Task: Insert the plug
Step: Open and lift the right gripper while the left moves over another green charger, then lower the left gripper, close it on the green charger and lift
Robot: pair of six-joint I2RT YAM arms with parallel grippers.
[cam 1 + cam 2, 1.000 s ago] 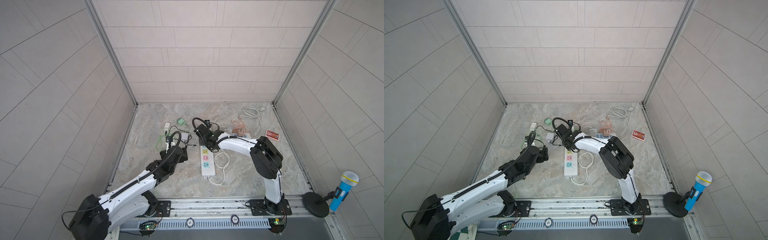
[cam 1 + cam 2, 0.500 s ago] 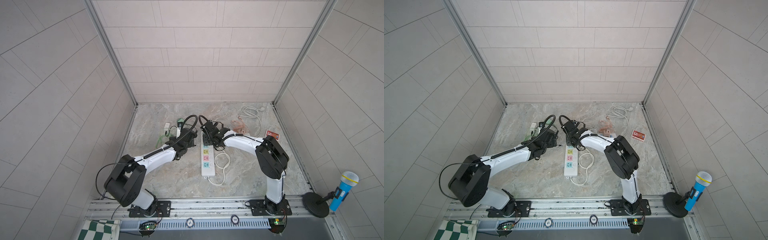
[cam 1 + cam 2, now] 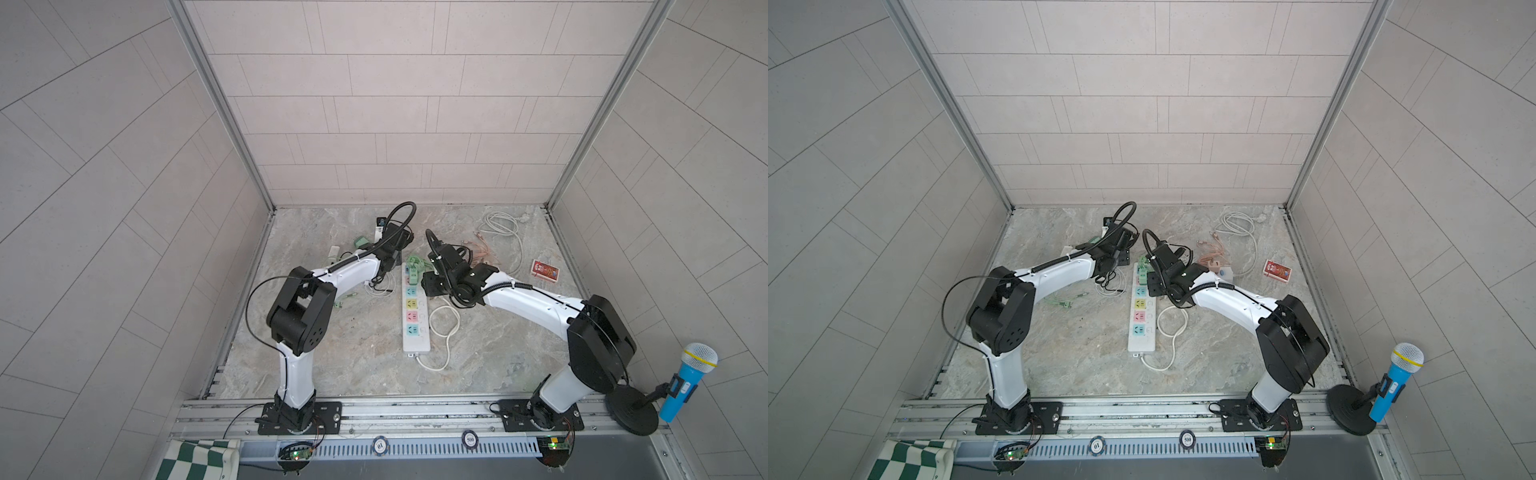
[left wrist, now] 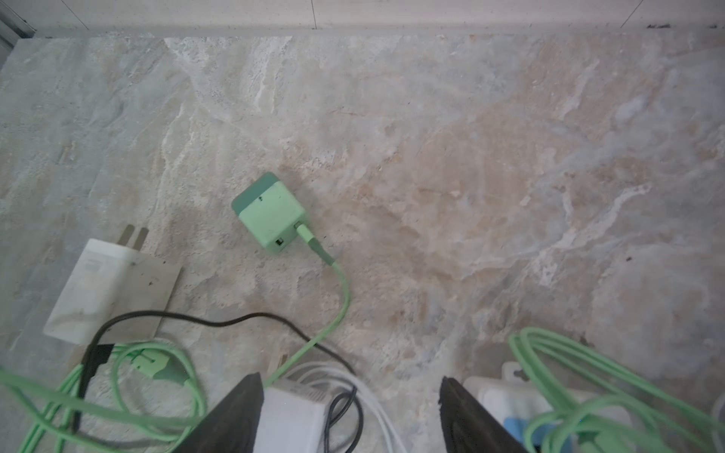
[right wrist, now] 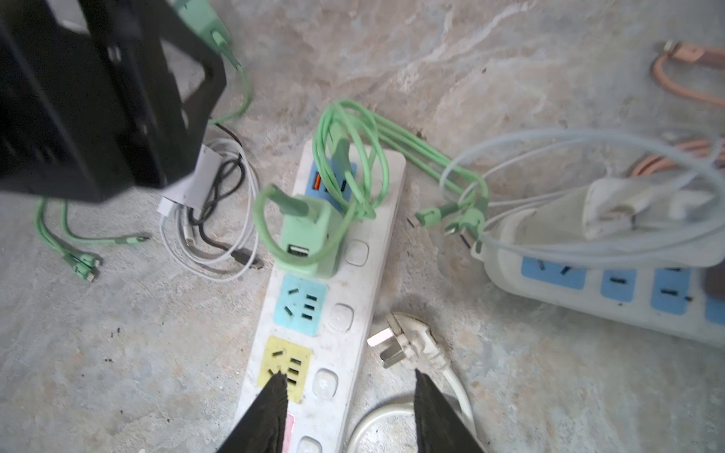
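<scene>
The second green charger is on its side with its cable end [image 4: 303, 231] toward my grippers. My left gripper should raise the charger [image 4: 270, 213] to my right gripper.
A green plug [image 5: 306, 239] stands upright in the white power strip [image 5: 353, 298], one socket from its far end, with a green cable looped over it; both top views show the green plug [image 3: 413, 272] [image 3: 1143, 272]. My right gripper [image 5: 349, 376] hangs open over the strip's yellow socket, holding nothing. Its place in a top view is right gripper [image 3: 422, 297]. My left gripper [image 4: 349, 378] is open left of the strip's far end. A white adapter [image 4: 292, 415] lies on the floor below it. A second green charger [image 4: 270, 213] lies on the floor ahead.
The strip's own white three-pin plug [image 5: 408, 341] lies beside it. A second strip with blue sockets [image 5: 588, 282] is close by. Tangled cables [image 5: 212, 235], a white charger [image 4: 106, 290], pink cables [image 5: 682, 78] and a red card box [image 3: 545, 270] lie around.
The left arm swung from the front out to the cable clutter and its jaws have narrowed. The right gripper opened, let go of the green plug and drew back along the strip.
</scene>
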